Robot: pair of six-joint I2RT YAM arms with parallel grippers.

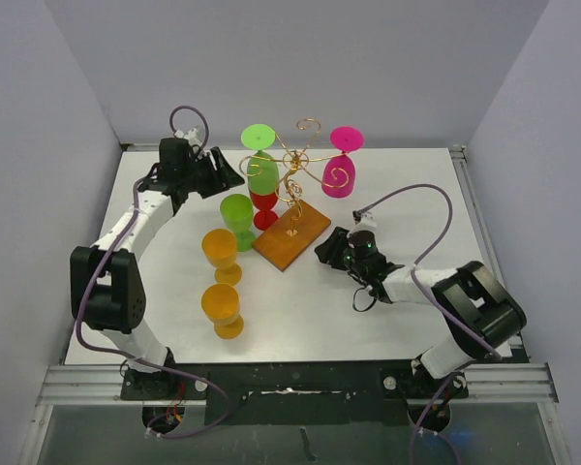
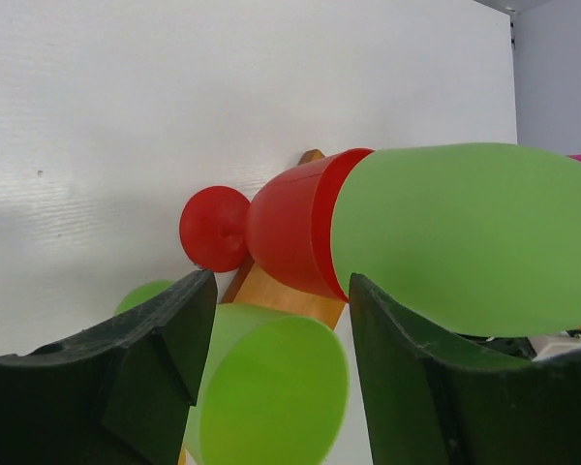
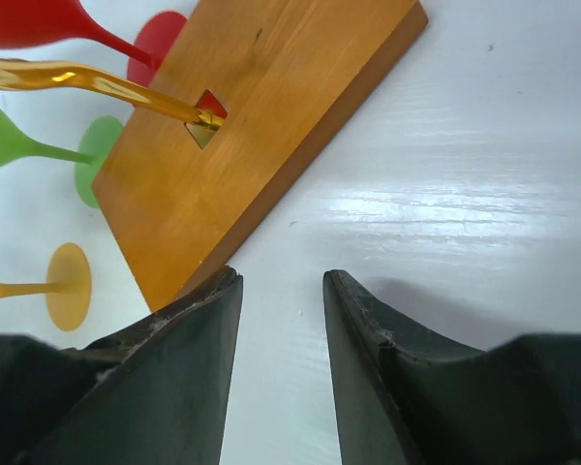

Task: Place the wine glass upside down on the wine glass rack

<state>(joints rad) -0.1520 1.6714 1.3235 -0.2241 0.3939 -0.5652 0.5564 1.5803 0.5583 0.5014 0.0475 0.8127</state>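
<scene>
The rack's base (image 1: 292,236) is between the red glass and the robot's right gripper, so the left gripper should grasp the red glass's rim (image 2: 321,225), lift the glass and pass it over.
The wine glass rack (image 1: 300,160) is gold wire with spiral arms on a brown wooden base (image 1: 290,235). A green wine glass (image 1: 261,167) and a pink one (image 1: 341,170) hang upside down on it. A red glass (image 1: 264,205) and a light green glass (image 1: 237,215) stand left of the base. My left gripper (image 1: 234,178) is open and empty, just left of the hanging green glass (image 2: 445,232). The light green glass (image 2: 271,387) and the red glass (image 2: 290,232) show beyond its fingers. My right gripper (image 1: 322,250) is open and empty, low by the base's right edge (image 3: 252,126).
Two orange glasses (image 1: 220,250) (image 1: 221,306) stand upright at the front left. The rack's gold post (image 3: 97,87) enters a square hole in the base. Feet of the red (image 3: 160,34), green (image 3: 97,145) and orange (image 3: 68,286) glasses show past the base.
</scene>
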